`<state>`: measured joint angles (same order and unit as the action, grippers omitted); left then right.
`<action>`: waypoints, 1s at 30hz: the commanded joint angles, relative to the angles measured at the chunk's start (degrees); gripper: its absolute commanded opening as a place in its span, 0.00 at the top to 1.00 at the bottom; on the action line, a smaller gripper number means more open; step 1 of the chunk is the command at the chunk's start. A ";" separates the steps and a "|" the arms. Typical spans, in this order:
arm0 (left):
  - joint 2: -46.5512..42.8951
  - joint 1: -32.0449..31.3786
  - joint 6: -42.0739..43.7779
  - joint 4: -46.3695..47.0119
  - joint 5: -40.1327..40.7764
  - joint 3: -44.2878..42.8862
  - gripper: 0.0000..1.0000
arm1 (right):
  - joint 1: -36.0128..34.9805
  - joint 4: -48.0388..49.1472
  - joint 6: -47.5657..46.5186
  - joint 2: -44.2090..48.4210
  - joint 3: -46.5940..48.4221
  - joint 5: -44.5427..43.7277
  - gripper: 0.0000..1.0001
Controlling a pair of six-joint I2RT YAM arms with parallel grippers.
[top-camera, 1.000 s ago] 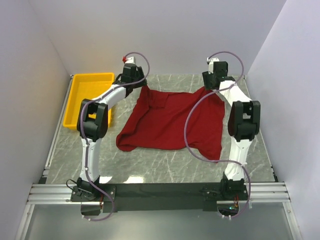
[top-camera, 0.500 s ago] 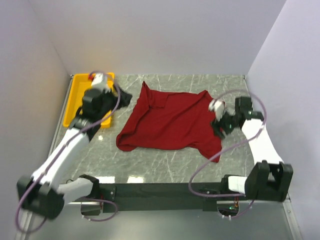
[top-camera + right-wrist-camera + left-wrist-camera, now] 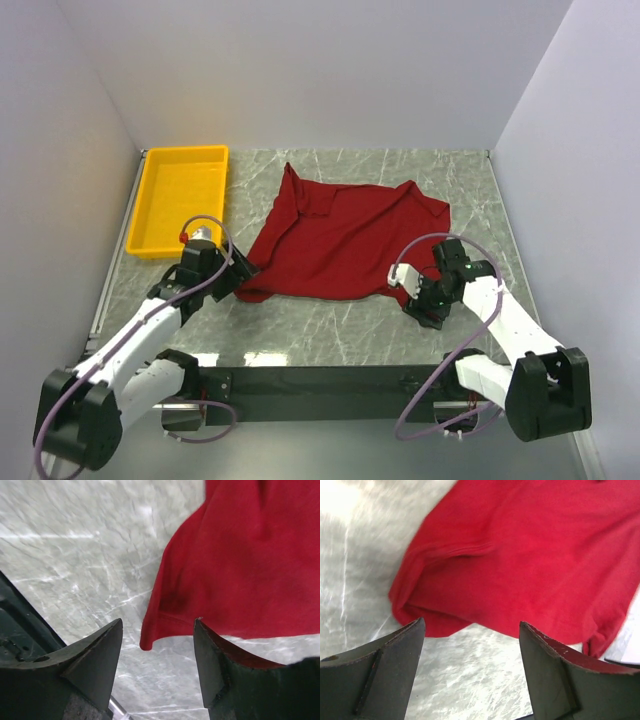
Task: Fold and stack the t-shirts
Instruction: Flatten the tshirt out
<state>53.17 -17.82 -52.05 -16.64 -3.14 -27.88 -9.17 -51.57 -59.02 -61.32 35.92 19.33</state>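
Note:
Next, I pinch the near corners (image 3: 149, 634) with both grippers and pull the hem straight before folding, because the dark red t-shirt's near corner (image 3: 253, 294) folds over by my left gripper.
A dark red t-shirt (image 3: 340, 240) lies spread and rumpled on the marble table, one far corner bunched up. My left gripper (image 3: 240, 275) is open and empty at the shirt's near left corner; in the left wrist view the red cloth (image 3: 530, 560) lies just beyond the fingertips (image 3: 405, 645). My right gripper (image 3: 412, 300) is open and empty at the shirt's near right corner; in the right wrist view a hemmed corner (image 3: 165, 625) sits between the open jaws, low above the table.
A yellow plastic tray (image 3: 150, 240) stands at the far left of the table. White walls close in the left, far and right sides. A black rail (image 3: 320, 380) runs along the near edge by the arm bases.
Both arms have swung from the shirt's far corners back to its near corners. The shirt lies as before.

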 commanded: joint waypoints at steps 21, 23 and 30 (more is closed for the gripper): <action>15.54 0.25 0.20 1.16 11.40 -2.27 0.48 | -1.20 7.54 2.16 -1.52 -5.60 -4.48 0.68; 17.05 0.25 0.89 2.14 10.79 -2.62 0.58 | -1.29 7.28 1.55 -1.78 -5.60 -4.30 0.73; 13.38 0.25 4.06 0.13 11.40 -3.75 1.00 | -1.20 3.86 -1.78 -0.38 -4.72 -5.09 0.97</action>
<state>69.93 -17.67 -50.63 -16.03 7.60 -29.41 -9.98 -45.21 -58.08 -62.89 30.63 14.98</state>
